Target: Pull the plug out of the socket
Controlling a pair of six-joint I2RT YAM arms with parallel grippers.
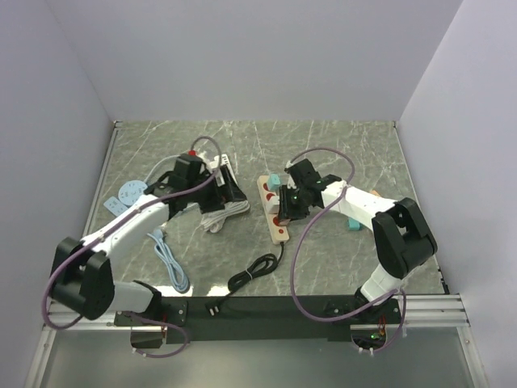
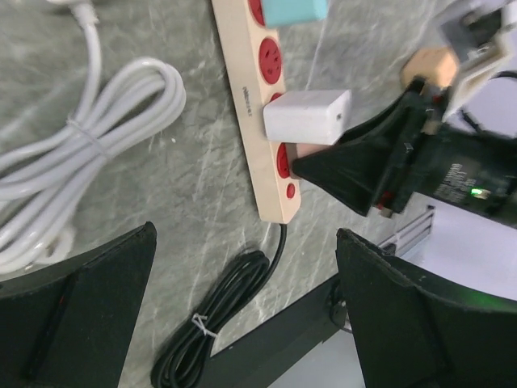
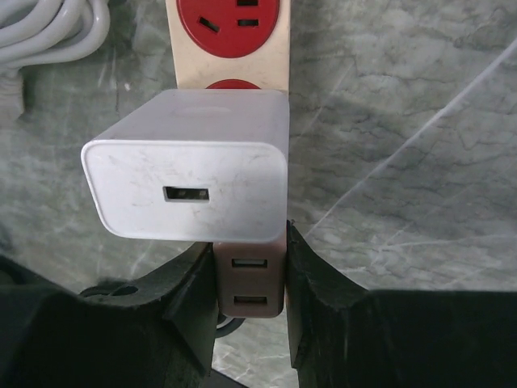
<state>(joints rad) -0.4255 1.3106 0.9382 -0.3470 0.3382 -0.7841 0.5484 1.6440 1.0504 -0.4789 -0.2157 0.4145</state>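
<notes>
The red outlet [image 2: 271, 61] between the teal and white plugs is empty. My left gripper continues to go toward that part of the strip [image 2: 241, 63] and closes across the strip.
The socket, a beige power strip [image 1: 275, 217] [image 2: 257, 89] with red outlets [image 3: 234, 24], lies mid-table. A white plug [image 3: 190, 174] [image 2: 307, 117] [image 1: 284, 197], a boxy charger with a USB port, sits in one of its outlets. My right gripper [image 3: 249, 275] [image 1: 288, 208] is shut on a pink two-slot plug at the strip's near end, its fingers [image 3: 311, 283] pressing both sides of it just below the white plug. My left gripper [image 2: 245, 234] [image 1: 229, 191] hangs open to the left of the strip, holding nothing, above the white cable bundle.
A teal plug [image 1: 275, 179] [image 2: 295, 10] sits further up the strip. The strip's coiled black cord [image 1: 250, 271] [image 2: 218, 323] lies nearer the arm bases. A white cable bundle [image 1: 218, 212] [image 2: 89, 145], a blue cable [image 1: 170, 263] and a teal block [image 1: 353, 225] lie around.
</notes>
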